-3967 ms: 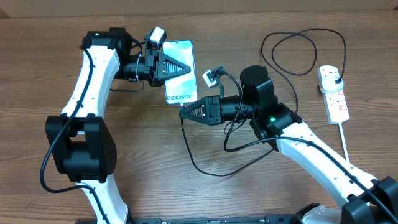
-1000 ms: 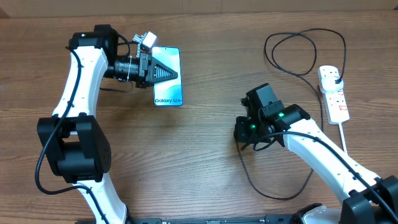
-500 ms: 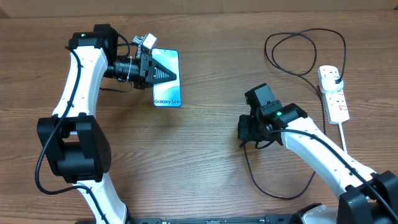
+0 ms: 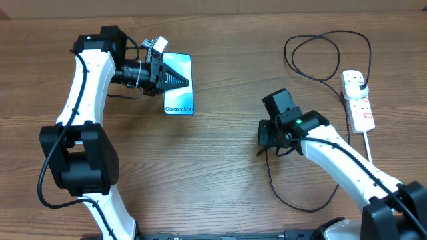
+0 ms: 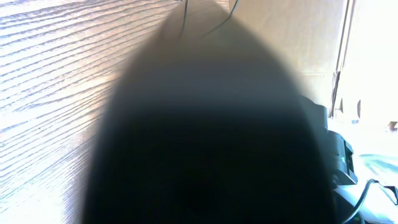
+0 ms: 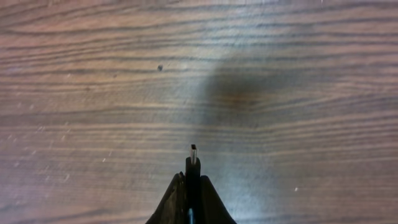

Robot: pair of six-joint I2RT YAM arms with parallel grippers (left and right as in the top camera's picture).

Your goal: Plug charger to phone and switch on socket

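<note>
My right gripper should turn the connector tip (image 6: 193,152) level, because it is pointing straight down in that gripper, and bring it to the phone's bottom edge (image 4: 179,114).
In the overhead view the phone (image 4: 180,105), its cyan screen reading "Galaxy S24+", is at the back left. My left gripper (image 4: 180,80) is shut on it from the left. A dark blur fills the left wrist view and hides the jaws. My right gripper (image 4: 262,141) points down at mid-table, far right of the phone. It is shut on the charger's small connector tip (image 6: 193,155), which sticks out past the fingers (image 6: 193,179) above bare wood. The black cable (image 4: 293,203) loops to a white plug (image 4: 361,84) in the white socket (image 4: 360,110).
The cable makes a second loop (image 4: 320,40) at the back right, beside the socket. The socket's thick white cord (image 4: 370,157) runs toward the front right. Bare wooden table (image 4: 213,167) lies between the two arms.
Since four seconds ago the arms have drawn apart: the left carried the phone left, the right pulled back right and turned down with the connector. In the last half second the right gripper shifted slightly right.
</note>
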